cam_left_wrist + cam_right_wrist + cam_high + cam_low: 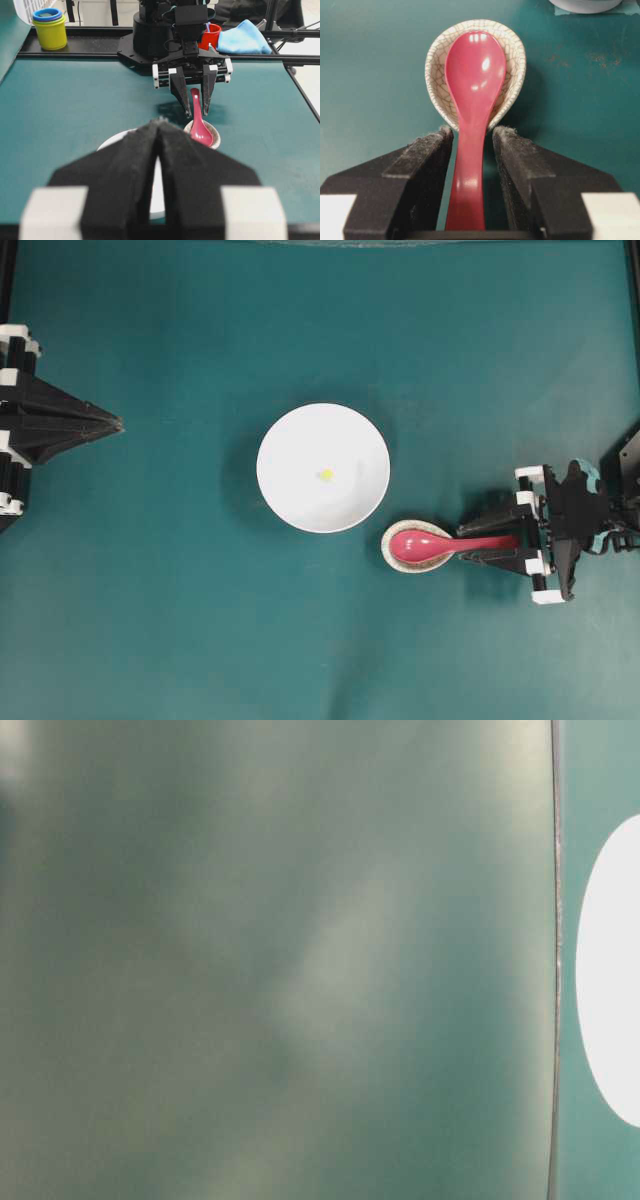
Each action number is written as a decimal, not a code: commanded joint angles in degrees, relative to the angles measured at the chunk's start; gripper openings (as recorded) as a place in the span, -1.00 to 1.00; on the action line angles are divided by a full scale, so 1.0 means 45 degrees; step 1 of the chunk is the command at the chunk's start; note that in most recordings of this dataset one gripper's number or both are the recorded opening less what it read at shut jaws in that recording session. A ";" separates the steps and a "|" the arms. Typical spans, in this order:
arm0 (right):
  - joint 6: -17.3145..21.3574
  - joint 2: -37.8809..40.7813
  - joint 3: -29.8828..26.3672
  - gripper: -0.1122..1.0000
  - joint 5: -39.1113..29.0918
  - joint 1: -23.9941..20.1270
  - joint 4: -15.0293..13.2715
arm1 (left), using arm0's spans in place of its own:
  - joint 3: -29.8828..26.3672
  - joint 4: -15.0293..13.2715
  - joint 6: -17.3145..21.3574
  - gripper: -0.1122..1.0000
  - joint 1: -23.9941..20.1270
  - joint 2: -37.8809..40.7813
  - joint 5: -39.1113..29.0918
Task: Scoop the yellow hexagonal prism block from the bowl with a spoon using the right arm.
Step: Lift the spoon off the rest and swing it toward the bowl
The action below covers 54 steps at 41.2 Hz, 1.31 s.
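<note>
The foot of the white bowl point(323, 468) has pale teal tape point(628, 8) sticking out around it, so the bowl will stay in place when I push the pink-red spoon inside.
The tiny yellow hexagonal prism block point(326, 475) lies near the middle of the white bowl point(290, 440). The pink-red spoon point(420, 543) point(475, 75) rests with its scoop in a small speckled oval rest point(437, 60), just right of the bowl. Its handle points toward the right arm. My right gripper point(463, 544) point(473, 132) is open, its fingers on either side of the handle with a gap showing on both sides. My left gripper point(115, 423) point(159, 122) is shut and empty at the table's left edge, far from the bowl.
Beyond the table's far edge in the left wrist view stand stacked yellow and blue cups point(50, 27), a red cup point(212, 35) and a blue cloth point(245, 37). The table-level view is blurred.
</note>
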State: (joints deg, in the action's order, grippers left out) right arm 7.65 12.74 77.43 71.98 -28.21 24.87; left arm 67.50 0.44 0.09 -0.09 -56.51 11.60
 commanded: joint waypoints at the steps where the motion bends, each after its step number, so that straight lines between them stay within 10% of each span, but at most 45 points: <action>1: 0.0000 -0.0137 -0.0039 0.01 0.0137 0.0039 0.0039 | -0.0332 0.0039 -0.0020 -0.78 -0.0020 0.0117 0.0059; 17: -0.0020 -0.0137 -0.0039 -0.34 0.0098 0.0059 0.0039 | -0.0332 0.0039 -0.0020 -0.78 -0.0020 0.0117 0.0059; 54: 0.0000 -0.4063 -0.0078 -0.34 -0.1816 0.1328 0.0039 | -0.0332 0.0039 -0.0215 -0.78 -0.0020 0.0078 0.0000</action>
State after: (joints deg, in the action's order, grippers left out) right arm 7.65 -2.37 77.96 66.18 -23.20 24.96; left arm 67.41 0.44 -0.79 -0.09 -56.51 11.51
